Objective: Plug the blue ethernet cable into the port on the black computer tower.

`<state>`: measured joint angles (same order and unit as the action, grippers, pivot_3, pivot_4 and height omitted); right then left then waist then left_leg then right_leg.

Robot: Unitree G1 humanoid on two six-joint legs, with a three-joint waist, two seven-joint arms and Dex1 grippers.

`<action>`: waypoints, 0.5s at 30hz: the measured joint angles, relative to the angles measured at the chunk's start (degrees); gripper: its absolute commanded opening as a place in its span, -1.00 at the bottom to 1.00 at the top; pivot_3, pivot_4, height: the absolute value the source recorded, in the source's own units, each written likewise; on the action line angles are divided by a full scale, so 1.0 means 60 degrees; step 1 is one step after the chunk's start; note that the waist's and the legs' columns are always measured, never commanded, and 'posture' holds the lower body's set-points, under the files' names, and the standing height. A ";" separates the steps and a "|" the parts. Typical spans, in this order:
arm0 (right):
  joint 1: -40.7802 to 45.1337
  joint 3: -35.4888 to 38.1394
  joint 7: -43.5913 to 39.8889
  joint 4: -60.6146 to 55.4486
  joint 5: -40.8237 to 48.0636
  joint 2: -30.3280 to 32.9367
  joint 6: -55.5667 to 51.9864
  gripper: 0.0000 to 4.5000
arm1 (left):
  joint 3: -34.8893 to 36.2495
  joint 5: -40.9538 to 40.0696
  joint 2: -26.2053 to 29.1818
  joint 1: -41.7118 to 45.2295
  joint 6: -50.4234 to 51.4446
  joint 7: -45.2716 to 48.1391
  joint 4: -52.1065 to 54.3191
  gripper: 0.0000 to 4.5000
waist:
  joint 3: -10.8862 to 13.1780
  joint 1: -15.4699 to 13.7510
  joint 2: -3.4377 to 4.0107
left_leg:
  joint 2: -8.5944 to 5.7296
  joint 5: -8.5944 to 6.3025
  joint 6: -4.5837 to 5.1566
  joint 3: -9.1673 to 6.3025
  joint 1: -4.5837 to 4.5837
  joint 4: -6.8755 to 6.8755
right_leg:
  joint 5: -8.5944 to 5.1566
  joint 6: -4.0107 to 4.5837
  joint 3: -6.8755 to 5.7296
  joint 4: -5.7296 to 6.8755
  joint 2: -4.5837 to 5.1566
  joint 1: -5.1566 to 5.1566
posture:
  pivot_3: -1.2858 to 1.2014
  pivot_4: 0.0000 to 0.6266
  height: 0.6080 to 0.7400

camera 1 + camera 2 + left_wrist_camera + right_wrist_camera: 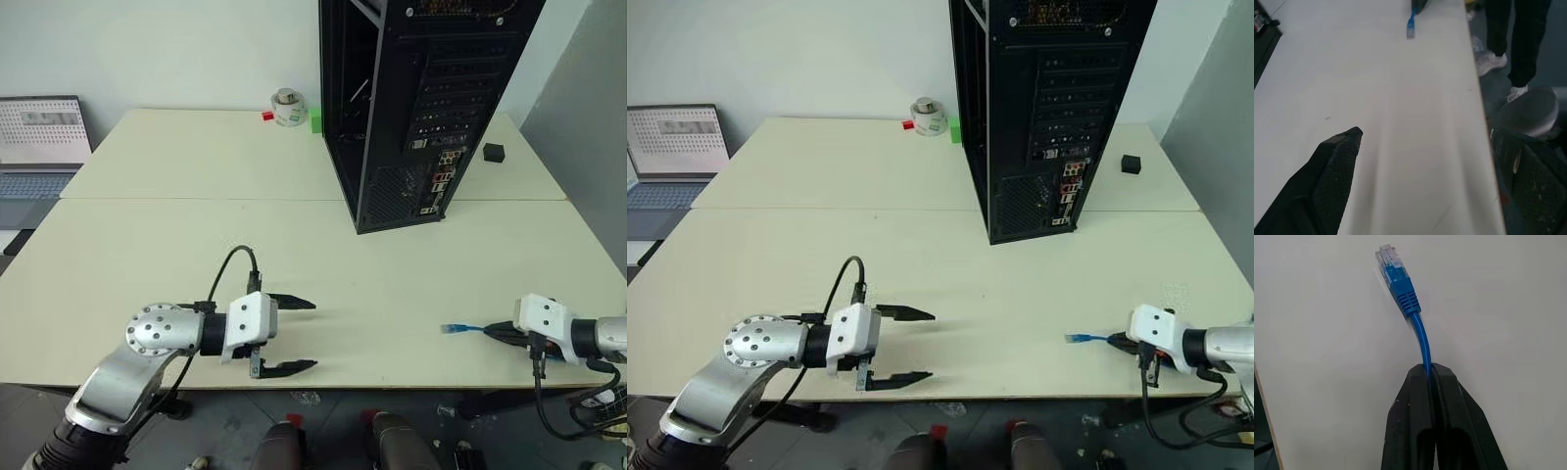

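Observation:
The blue length [473, 328] already bends where it leaves my right gripper, so the blue ethernet cable should bend in a loose curve behind when its clear plug [451, 329] is carried by the robot.
The blue ethernet cable [1422, 340] sticks out from between the black fingers of my right gripper [498, 333], which is shut on it near the table's front right edge. Its clear plug [450, 328] points left, just above the tabletop. The black computer tower [416, 98] stands upright at the back middle of the table, rear panel facing me. Its coloured connectors [443, 181], with the port among them too small to pick out, sit low on that panel. My left gripper [291, 336] hovers open near the front edge, left of centre, fingers pointing right toward the plug [1410, 32].
A small black cube [494, 152] lies right of the tower. A tape roll [287, 108] with small red and green items sits behind at the tower's left. A laptop [39, 142] stands off the far left. A person's legs [1518, 44] are beyond the table's front edge.

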<state>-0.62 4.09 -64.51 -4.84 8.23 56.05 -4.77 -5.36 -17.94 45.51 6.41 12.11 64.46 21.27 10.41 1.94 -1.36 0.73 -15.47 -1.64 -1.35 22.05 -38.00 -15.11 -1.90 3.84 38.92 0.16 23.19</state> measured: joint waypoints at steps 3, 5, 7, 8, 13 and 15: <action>0.0772 -0.0372 0.0078 -0.0816 0.0180 -0.0299 -0.0573 -0.99 | 0.0043 -0.0003 -0.0001 0.0414 0.0008 0.0036 -0.0380 1.00 | 0.0000 -0.0008 0.0000 | 0.0000 0.0000 0.0000 -0.0004 0.0003 0.0000 | -0.0007 -0.0012 -0.0002 -0.0001 0.0001 0.0000 | 0.03 -0.52 1.00; 0.1259 -0.0585 0.0160 -0.1147 0.0274 -0.0500 -0.0958 -0.99 | 0.0075 -0.0017 0.0000 0.0571 0.0038 0.0119 -0.0649 1.00 | 0.0000 -0.0019 0.0000 | -0.0001 0.0000 0.0000 -0.0008 0.0009 0.0000 | 0.0001 0.0002 -0.0006 -0.0002 0.0003 0.0002 | 0.03 -0.52 1.00; 0.1678 -0.0862 0.0188 -0.1353 0.0333 -0.0694 -0.1307 -0.99 | 0.0093 0.0038 0.0180 0.0580 -0.0108 0.0328 -0.0978 1.00 | 0.0000 -0.0019 -0.0001 | 0.0000 0.0000 0.0000 -0.0010 0.0010 0.0000 | 0.0002 0.0003 -0.0009 -0.0004 0.0004 0.0003 | 0.03 -0.52 1.00; 0.1844 -0.0994 0.0203 -0.1431 0.0336 -0.0816 -0.1463 -0.99 | 0.0094 0.0121 0.0328 0.0589 -0.0295 0.0450 -0.1174 1.00 | 0.0001 -0.0017 -0.0002 | 0.0001 0.0000 0.0000 -0.0011 0.0011 0.0001 | 0.0002 0.0003 -0.0011 -0.0004 0.0003 0.0005 | 0.03 -0.52 1.00; 0.2511 -0.1657 0.0236 -0.1530 0.0327 -0.1205 -0.1916 -0.99 | 0.0107 0.0513 0.0511 0.0992 -0.1103 0.0758 -0.1747 1.00 | 0.0001 -0.0019 -0.0002 | -0.0003 0.0000 0.0000 -0.0009 0.0014 -0.0002 | 0.0002 0.0003 -0.0012 -0.0004 0.0008 0.0006 | 0.03 -0.52 1.00; 0.2723 -0.1747 0.0279 -0.1546 0.0328 -0.1294 -0.2085 -0.99 | 0.0105 0.0568 0.0486 0.1223 -0.1199 0.0762 -0.1915 1.00 | 0.0001 -0.0021 -0.0002 | -0.0003 0.0000 0.0000 -0.0013 0.0016 -0.0002 | 0.0002 0.0004 -0.0016 -0.0003 0.0008 0.0006 | 0.03 -0.52 1.00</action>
<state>15.71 -6.39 -62.83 -14.12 10.20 48.29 -17.28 -4.73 -14.53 48.42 13.75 4.92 69.03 9.78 10.41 1.81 -1.37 0.72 -15.47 -1.64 -1.42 22.15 -38.01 -15.09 -1.88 3.74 38.90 0.21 23.22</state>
